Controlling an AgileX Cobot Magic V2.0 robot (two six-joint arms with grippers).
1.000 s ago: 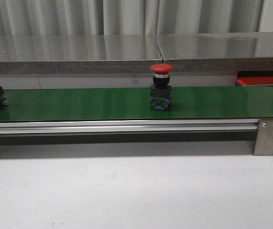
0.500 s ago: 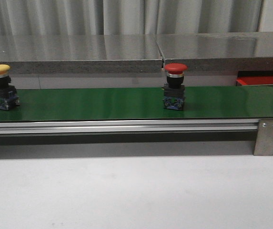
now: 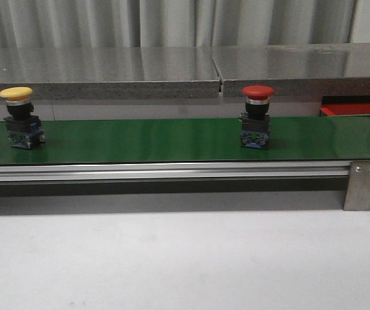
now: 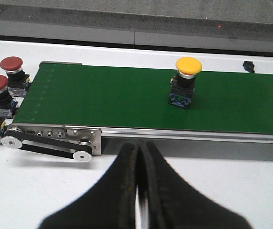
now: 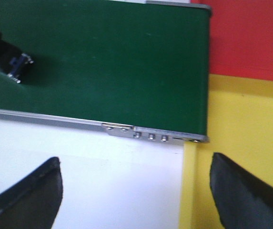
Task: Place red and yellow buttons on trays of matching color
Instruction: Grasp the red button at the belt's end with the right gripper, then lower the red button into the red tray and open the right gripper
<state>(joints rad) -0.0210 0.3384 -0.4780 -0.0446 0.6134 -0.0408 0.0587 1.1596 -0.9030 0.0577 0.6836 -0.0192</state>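
Observation:
The red button is over toward the trays, far from my left gripper. My right gripper should therefore bring the red button to the red tray first.
On the green belt a yellow button stands at the left and a red button right of the middle, both upright on dark bodies. The left wrist view has the yellow button on the belt beyond my left gripper, which is shut with nothing in it above the white table. My right gripper is open and empty near the belt's end. The dark body of the red button and the edge of its cap show in the right wrist view. The red tray and yellow tray lie side by side past the belt's end.
Several spare red buttons stand on the table off the belt's other end, beside its drive pulley. A grey ledge runs behind the belt. A metal bracket holds the belt's rail. White table lies in front.
Both buttons have ridden rightward along the belt. The yellow one has come fully into the front view from the left edge.

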